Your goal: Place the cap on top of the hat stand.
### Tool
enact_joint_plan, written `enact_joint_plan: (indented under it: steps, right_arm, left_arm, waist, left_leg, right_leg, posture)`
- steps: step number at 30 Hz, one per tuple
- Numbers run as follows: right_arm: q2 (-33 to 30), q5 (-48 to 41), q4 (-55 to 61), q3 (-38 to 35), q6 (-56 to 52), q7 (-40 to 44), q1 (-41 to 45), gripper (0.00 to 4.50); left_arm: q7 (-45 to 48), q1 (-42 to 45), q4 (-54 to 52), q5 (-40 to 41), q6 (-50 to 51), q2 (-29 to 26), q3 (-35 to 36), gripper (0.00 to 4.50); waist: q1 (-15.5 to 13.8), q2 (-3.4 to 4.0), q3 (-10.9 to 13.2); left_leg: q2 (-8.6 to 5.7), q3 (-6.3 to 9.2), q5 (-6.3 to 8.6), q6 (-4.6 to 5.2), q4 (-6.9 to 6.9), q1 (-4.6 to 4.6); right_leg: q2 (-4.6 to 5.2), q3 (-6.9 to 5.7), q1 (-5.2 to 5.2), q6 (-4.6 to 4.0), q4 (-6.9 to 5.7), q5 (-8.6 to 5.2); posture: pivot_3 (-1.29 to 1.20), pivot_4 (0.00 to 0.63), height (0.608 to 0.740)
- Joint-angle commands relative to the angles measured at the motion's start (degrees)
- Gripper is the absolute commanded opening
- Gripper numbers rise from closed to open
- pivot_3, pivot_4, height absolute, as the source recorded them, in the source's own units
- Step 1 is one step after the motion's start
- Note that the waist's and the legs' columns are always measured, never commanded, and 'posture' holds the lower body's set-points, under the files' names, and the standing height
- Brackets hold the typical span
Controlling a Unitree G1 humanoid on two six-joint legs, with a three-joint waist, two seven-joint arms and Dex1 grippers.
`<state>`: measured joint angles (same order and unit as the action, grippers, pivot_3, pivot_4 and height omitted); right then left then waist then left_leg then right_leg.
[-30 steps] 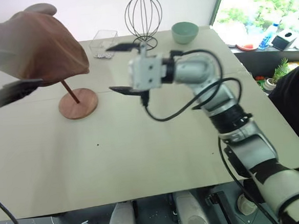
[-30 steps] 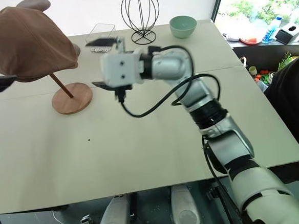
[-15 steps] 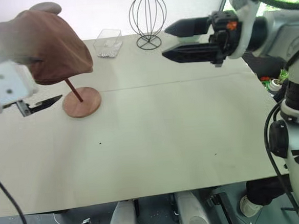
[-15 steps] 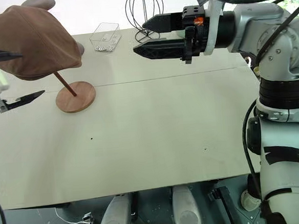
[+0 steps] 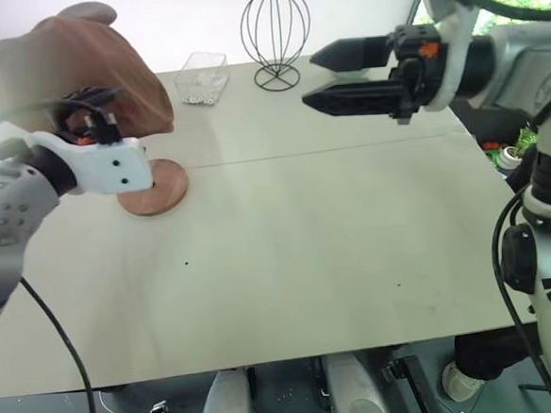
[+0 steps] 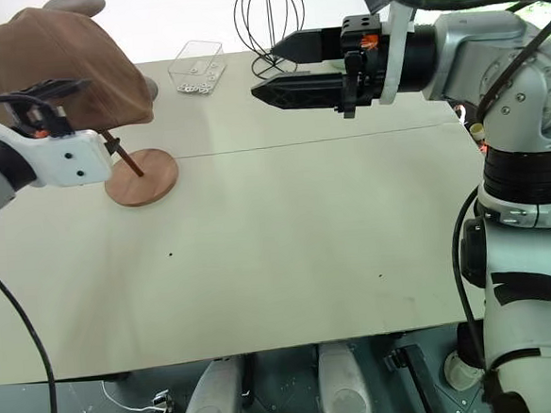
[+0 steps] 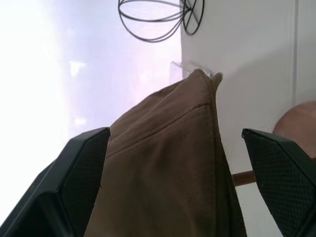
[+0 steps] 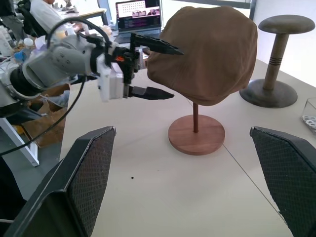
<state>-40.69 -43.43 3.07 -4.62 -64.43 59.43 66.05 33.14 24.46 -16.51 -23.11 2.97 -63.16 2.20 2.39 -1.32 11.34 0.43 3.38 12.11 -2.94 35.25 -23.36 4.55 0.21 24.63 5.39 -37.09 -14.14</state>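
Observation:
My gripper is about to lift the brown cap [image 5: 91,68], whose rim hangs wide around the rod [image 7: 243,178], so it should come straight off and leave the hat stand standing.
The brown cap [image 5: 77,69] rests on top of the reddish-brown hat stand, above its slanted rod [image 6: 124,160] and round base [image 8: 196,134], at the table's far left. My left gripper [image 8: 177,73] is open at the cap's near side. One finger lies level with the cap's crown and the other below its rim; I cannot tell whether either touches. In the left wrist view the cap [image 7: 168,163] lies between the two fingers [image 7: 79,168]. My right gripper [image 5: 308,80] hangs open and empty above the table's right half, pointing left.
A black wire head-shaped stand [image 5: 276,32] and a clear plastic box [image 5: 200,77] stand at the table's far edge. A darker wooden stand with a domed top [image 8: 279,59] stands behind the cap. The pale table [image 5: 306,242] stretches toward me.
My right gripper swung from beside the hat stand up and to the right, then held. My left hand rolled and moved in toward the cap, now standing in front of the stand's base.

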Motion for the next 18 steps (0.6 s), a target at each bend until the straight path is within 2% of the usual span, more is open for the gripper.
enact_joint_plan:
  steps: [1,6,7,8,10,15,16,18]
  right_arm:
    - [-1.65,-3.07,1.68,-2.21,-0.26,1.52,2.01,4.46]
    - [-0.62,-4.41,-0.22,-2.91,-0.95,-0.79,3.47,4.46]
    - [-0.48,-4.38,-0.51,-2.77,-0.84,-1.10,3.58,4.49]
    - [-0.46,-4.14,-0.65,-2.48,-0.54,-1.24,3.54,4.50]
    - [-0.48,-3.85,-0.82,-2.10,-0.15,-1.41,3.44,4.50]
    - [-0.13,-3.82,-1.61,-1.96,0.11,-1.79,3.77,4.50]
    - [-0.04,-3.79,-1.71,-1.83,0.26,-1.77,3.77,4.50]
    - [-0.18,-3.25,-1.67,-1.24,1.29,-1.16,3.54,4.50]
  left_arm:
    - [-3.83,0.91,-0.35,-7.08,0.69,0.69,-0.02,4.50]
    - [-6.15,2.68,1.54,-12.62,0.84,2.38,-1.34,4.50]
    - [-6.25,2.87,1.61,-13.03,1.44,3.13,-1.23,4.25]
    - [-6.08,2.92,1.46,-13.39,1.69,3.50,-1.10,3.97]
    - [-5.82,2.82,1.02,-14.12,2.05,3.92,-0.66,3.12]
    - [-4.88,1.77,-0.52,-14.25,3.24,4.29,1.45,0.45]
    - [-4.77,1.67,-0.66,-14.17,3.44,4.39,1.60,0.09]
    - [-5.05,1.41,-0.94,-14.22,4.03,4.79,2.05,0.09]
  waist:
    - [0.02,0.00,0.00]
    - [-0.05,0.00,0.00]
    - [-0.06,0.00,0.00]
    - [-0.07,0.00,0.00]
    - [-0.10,0.00,0.00]
    - [-0.12,0.00,0.00]
    - [-0.10,0.00,0.00]
    - [-0.10,0.00,0.00]
  left_leg:
    - [0.00,0.00,0.01,0.02,0.00,0.00]
    - [0.01,0.00,0.02,0.03,0.00,0.00]
    - [0.00,0.00,0.02,0.03,0.01,0.00]
    - [0.00,0.00,0.02,0.03,0.01,0.00]
    - [0.00,0.00,0.02,0.03,0.01,-0.01]
    - [0.00,0.00,0.02,0.03,0.02,-0.01]
    - [0.00,-0.01,0.02,0.03,0.02,-0.01]
    - [0.00,0.00,0.02,0.03,0.02,-0.01]
  right_leg:
    - [0.00,0.00,0.00,0.00,0.00,0.00]
    - [0.00,0.00,0.00,0.00,-0.01,0.00]
    - [0.00,0.00,0.00,0.00,-0.01,0.00]
    - [0.00,0.00,0.00,0.00,-0.01,0.00]
    - [0.01,0.00,0.00,0.00,0.00,0.00]
    - [0.01,0.00,0.00,0.00,-0.01,0.00]
    - [0.01,0.00,0.00,0.00,-0.01,0.00]
    - [0.01,0.00,0.00,0.00,-0.02,0.00]
  posture:
    - [0.00,0.150,0.740]
    - [0.00,0.150,0.740]
    - [0.00,0.150,0.740]
    - [0.00,0.150,0.740]
    - [0.00,0.150,0.740]
    - [0.00,0.150,0.740]
    - [0.00,0.150,0.740]
    - [0.00,0.150,0.740]
